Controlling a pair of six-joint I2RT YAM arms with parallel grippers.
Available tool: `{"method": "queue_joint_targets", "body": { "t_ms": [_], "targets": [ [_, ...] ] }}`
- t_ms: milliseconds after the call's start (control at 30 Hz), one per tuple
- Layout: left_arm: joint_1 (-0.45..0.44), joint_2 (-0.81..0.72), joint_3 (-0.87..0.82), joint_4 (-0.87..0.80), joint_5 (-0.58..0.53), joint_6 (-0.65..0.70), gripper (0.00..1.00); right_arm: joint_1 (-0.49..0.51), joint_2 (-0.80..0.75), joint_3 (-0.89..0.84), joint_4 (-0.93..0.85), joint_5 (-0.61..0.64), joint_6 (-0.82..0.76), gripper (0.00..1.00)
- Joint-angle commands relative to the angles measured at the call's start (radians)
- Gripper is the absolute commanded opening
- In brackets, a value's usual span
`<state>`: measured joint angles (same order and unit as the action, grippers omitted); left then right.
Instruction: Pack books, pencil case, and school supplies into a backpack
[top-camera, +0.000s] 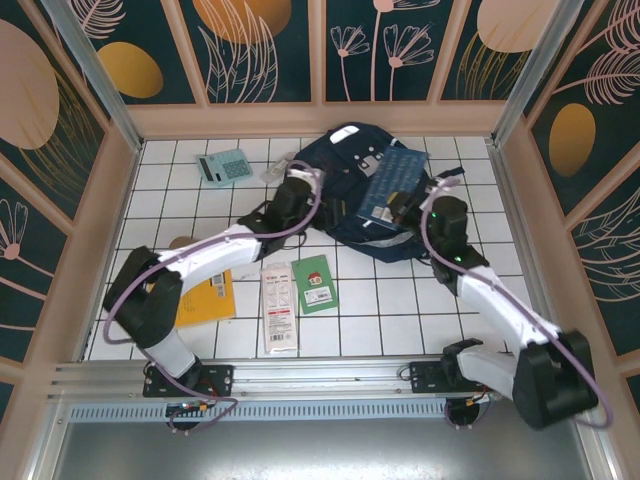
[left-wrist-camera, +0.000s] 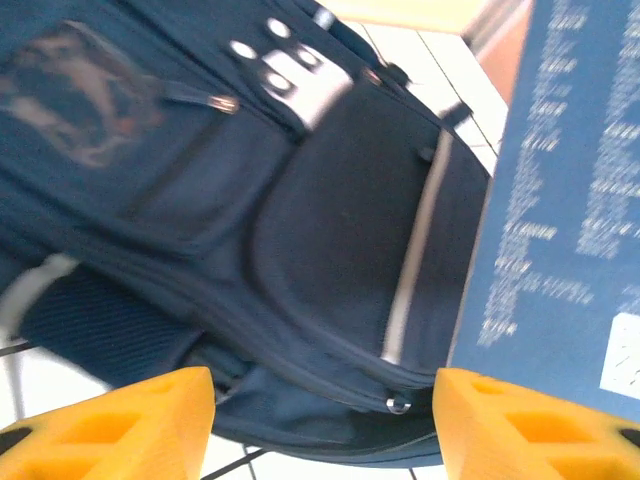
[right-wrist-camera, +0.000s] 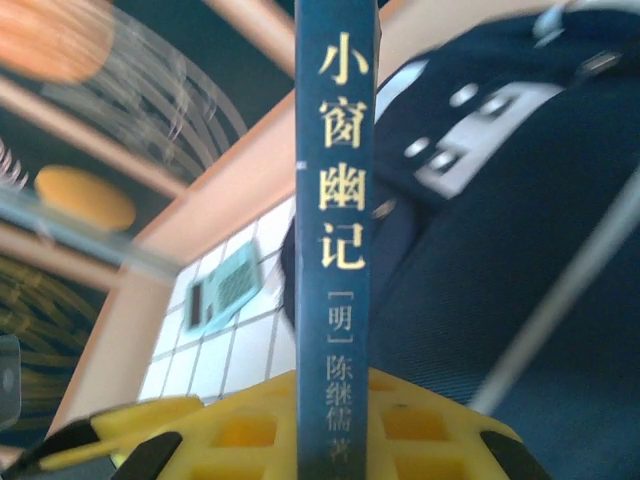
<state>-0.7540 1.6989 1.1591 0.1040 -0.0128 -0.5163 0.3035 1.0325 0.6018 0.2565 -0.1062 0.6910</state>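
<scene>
The book (right-wrist-camera: 336, 200) is held up by its spine in my right gripper, so I keep my open left gripper moving to the backpack's zipped edge (top-camera: 394, 241) until its fingers close there.
The navy backpack (top-camera: 345, 165) lies at the back middle of the tiled table. My right gripper (top-camera: 408, 212) is shut on a dark blue book (top-camera: 396, 178), held slanted over the backpack's right side. Its spine with gold print (right-wrist-camera: 336, 200) stands upright between my fingers (right-wrist-camera: 335, 425). At the backpack's left edge my left gripper (top-camera: 303, 190) is open, its yellow fingers (left-wrist-camera: 110, 425) spread over the zipped fabric (left-wrist-camera: 330, 260), nothing between them. A teal calculator (top-camera: 223, 167), a white-and-red pack (top-camera: 279, 306), a green book (top-camera: 316, 283) and an orange-yellow book (top-camera: 208, 298) lie on the tiles.
Wooden walls close the table at the back and both sides. A small tan thing (top-camera: 182, 243), perhaps the pencil case, peeks out by my left forearm. A whitish packet (top-camera: 271, 172) lies between calculator and backpack. Bare tiles (top-camera: 400, 310) lie at front right.
</scene>
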Motion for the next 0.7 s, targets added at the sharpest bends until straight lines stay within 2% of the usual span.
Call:
{"method": "queue_joint_targets", "body": {
  "t_ms": [0, 133, 333, 667],
  "targets": [
    [-0.062, 0.096, 0.1, -0.045, -0.022, 0.095, 0.59, -0.068, -0.147, -0.045, -0.144, 0.191, 0.011, 0.0],
    [-0.129, 0.209, 0.225, -0.072, 0.002, 0.155, 0.58, -0.194, -0.3, -0.106, -0.239, 0.186, 0.014, 0.0],
    [-0.209, 0.385, 0.433, -0.157, -0.018, 0.253, 0.57, -0.351, -0.432, -0.159, -0.309, 0.113, 0.028, 0.0],
    [-0.225, 0.6, 0.672, -0.264, -0.049, 0.324, 0.59, -0.42, -0.461, -0.168, -0.318, 0.032, 0.024, 0.0]
  ]
}}
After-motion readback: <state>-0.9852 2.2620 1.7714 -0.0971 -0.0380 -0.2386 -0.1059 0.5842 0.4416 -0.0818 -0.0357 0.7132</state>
